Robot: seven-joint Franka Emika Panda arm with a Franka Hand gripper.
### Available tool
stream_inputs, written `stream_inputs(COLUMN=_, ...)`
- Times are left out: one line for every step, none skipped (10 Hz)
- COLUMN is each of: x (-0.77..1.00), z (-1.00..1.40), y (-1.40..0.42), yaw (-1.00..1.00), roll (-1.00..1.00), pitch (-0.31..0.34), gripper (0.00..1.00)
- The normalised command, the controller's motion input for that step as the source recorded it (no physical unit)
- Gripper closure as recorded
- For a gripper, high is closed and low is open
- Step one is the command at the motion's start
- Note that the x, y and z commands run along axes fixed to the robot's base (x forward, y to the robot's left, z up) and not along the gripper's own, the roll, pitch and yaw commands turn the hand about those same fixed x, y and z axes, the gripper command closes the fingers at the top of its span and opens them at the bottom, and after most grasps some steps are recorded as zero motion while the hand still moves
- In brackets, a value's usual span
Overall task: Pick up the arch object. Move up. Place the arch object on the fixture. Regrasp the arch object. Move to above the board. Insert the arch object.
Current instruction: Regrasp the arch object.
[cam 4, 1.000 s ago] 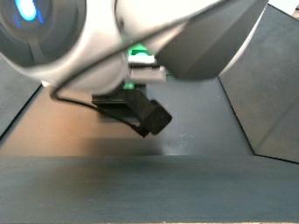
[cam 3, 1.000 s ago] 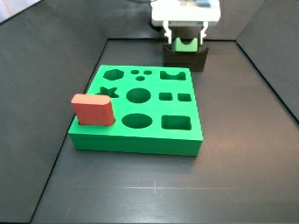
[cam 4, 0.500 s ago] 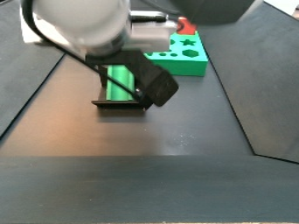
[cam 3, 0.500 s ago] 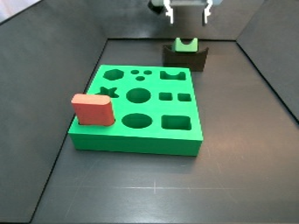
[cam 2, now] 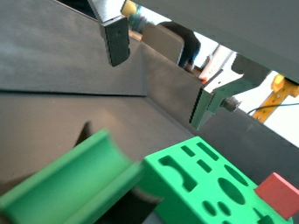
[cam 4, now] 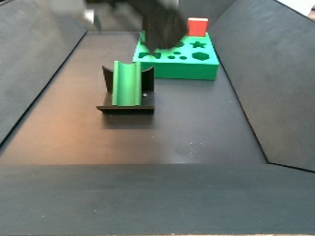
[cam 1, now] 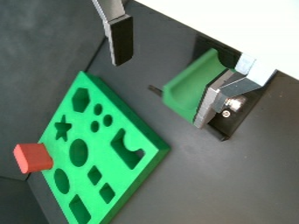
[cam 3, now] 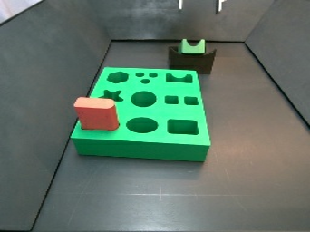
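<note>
I expect the green arch object (cam 3: pixel 193 48) to come free and leave the dark fixture standing when I lift, because it sticks up above the dark fixture's open top (cam 3: pixel 208 55).
The arch object (cam 3: pixel 191 45) is a small green block that rests in the recess of the dark fixture (cam 3: pixel 194 62) at the back of the floor. It lies in the fixture (cam 4: pixel 124 109) as a green trough (cam 4: pixel 125 83). My gripper (cam 3: pixel 200 4) is open and empty, high above the arch object, with only its fingertips showing. In both wrist views the gripper (cam 1: pixel 170 68) (cam 2: pixel 163 70) holds nothing, and the arch object (cam 1: pixel 190 83) (cam 2: pixel 68 185) lies below, apart from the fingers. The board (cam 3: pixel 143 109) lies in front of the fixture.
A red block (cam 3: pixel 94 113) stands on the board's near left corner; it also shows in a side view (cam 4: pixel 197 25) and in both wrist views (cam 1: pixel 33 157) (cam 2: pixel 279 193). Dark sloping walls enclose the floor.
The gripper has let go of the arch object on the fixture and risen straight up, almost out of both side views. The arch object stays on the fixture.
</note>
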Motion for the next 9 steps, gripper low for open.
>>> stream_inputs(x=-0.07, z=0.53, y=-0.66, yaw=0.02, roll=1.00, pitch=0.054, gripper=0.00)
stream_inputs(x=-0.04, z=0.23, y=-0.41, yaw=0.02, roll=1.00, pitch=0.053, gripper=0.00)
stream_inputs(x=-0.01, z=-0.02, y=-0.14, yaw=0.02, roll=1.00, pitch=0.050, gripper=0.00)
stream_inputs(x=-0.01, z=-0.01, y=-0.04, yaw=0.02, roll=1.00, pitch=0.050, gripper=0.00)
stream_inputs(x=-0.02, z=0.03, y=-0.01, yaw=0.02, roll=1.00, pitch=0.051, gripper=0.00)
stream_inputs(x=-0.02, z=0.02, y=-0.03, yaw=0.02, roll=1.00, pitch=0.049, gripper=0.00)
stream_inputs(x=-0.02, z=0.01, y=-0.03, yaw=0.02, roll=1.00, pitch=0.043, gripper=0.00)
stream_inputs(x=-0.02, z=0.01, y=-0.02, yaw=0.03, roll=1.00, pitch=0.038, gripper=0.00)
stream_inputs(x=-0.02, z=0.01, y=-0.02, yaw=0.03, roll=1.00, pitch=0.034, gripper=0.00)
